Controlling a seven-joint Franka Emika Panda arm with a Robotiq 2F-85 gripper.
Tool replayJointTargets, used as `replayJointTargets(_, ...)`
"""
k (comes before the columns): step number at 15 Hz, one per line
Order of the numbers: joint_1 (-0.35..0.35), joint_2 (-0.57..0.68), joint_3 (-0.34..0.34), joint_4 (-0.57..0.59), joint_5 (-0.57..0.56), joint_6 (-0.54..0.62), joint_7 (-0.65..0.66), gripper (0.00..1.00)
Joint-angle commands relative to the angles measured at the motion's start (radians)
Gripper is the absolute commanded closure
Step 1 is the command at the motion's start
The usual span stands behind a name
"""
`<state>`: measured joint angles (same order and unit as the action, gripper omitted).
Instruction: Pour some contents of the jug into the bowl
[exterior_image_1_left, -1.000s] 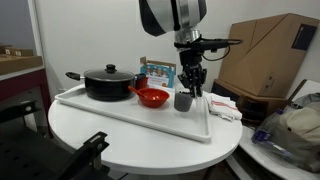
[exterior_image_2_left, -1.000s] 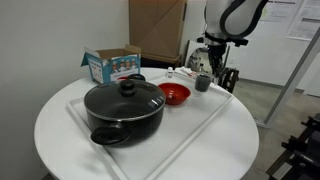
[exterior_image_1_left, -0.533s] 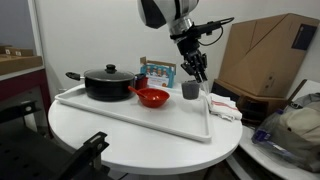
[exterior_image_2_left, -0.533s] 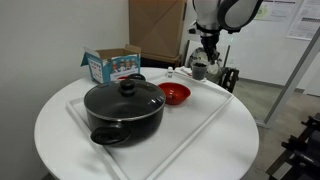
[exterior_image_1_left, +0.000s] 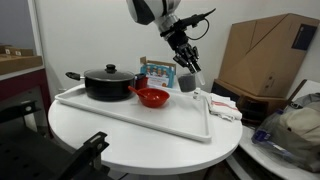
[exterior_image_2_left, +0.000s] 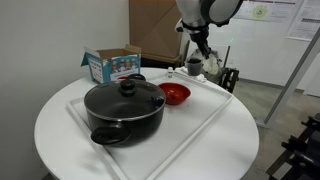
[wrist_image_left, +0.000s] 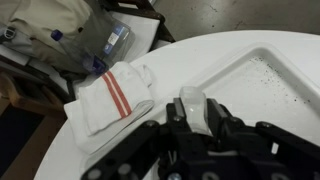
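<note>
The dark grey jug (exterior_image_1_left: 187, 84) is hanging low and off to one side of the bowl. My gripper should lift it and swing it toward the red-orange bowl (exterior_image_1_left: 153, 97) before it tips the jug.
The dark grey jug (exterior_image_1_left: 187, 84) hangs in the air, tilted, clamped between my gripper's (exterior_image_1_left: 186, 76) fingers. It is above the white tray (exterior_image_1_left: 130, 118), just to the side of the red-orange bowl (exterior_image_1_left: 152, 97). In the other exterior view the jug (exterior_image_2_left: 194, 67) and gripper (exterior_image_2_left: 194, 62) are behind and above the bowl (exterior_image_2_left: 174, 94), which sits on the tray (exterior_image_2_left: 200, 122). In the wrist view my gripper (wrist_image_left: 197, 112) is shut on a pale-looking object that fills the gap between its fingers; the bowl is out of view there.
A large black lidded pot (exterior_image_1_left: 108, 82) (exterior_image_2_left: 124, 108) stands on the tray beside the bowl. A blue box (exterior_image_1_left: 157, 72) (exterior_image_2_left: 110, 65) stands behind it. Folded white towels with red stripes (exterior_image_1_left: 222, 105) (wrist_image_left: 110, 95) lie by the tray's end. A cardboard box (exterior_image_1_left: 265, 55) stands beyond the table.
My gripper has lifted the jug off the tray and raised it. The arm has tilted. The bowl and pot have not moved.
</note>
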<state>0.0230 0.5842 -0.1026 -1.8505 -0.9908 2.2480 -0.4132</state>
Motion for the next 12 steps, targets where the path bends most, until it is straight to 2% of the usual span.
replayJointTargets(1,0.054,-0.009,0.026,0.008,-0.122,-0.076,0.057,0.9)
replayJointTargets(6,0.126,-0.004,0.054,-0.03,-0.386,-0.176,0.136,0.9)
replayJointTargets(12,0.15,0.029,0.098,-0.139,-0.645,-0.294,0.224,0.9)
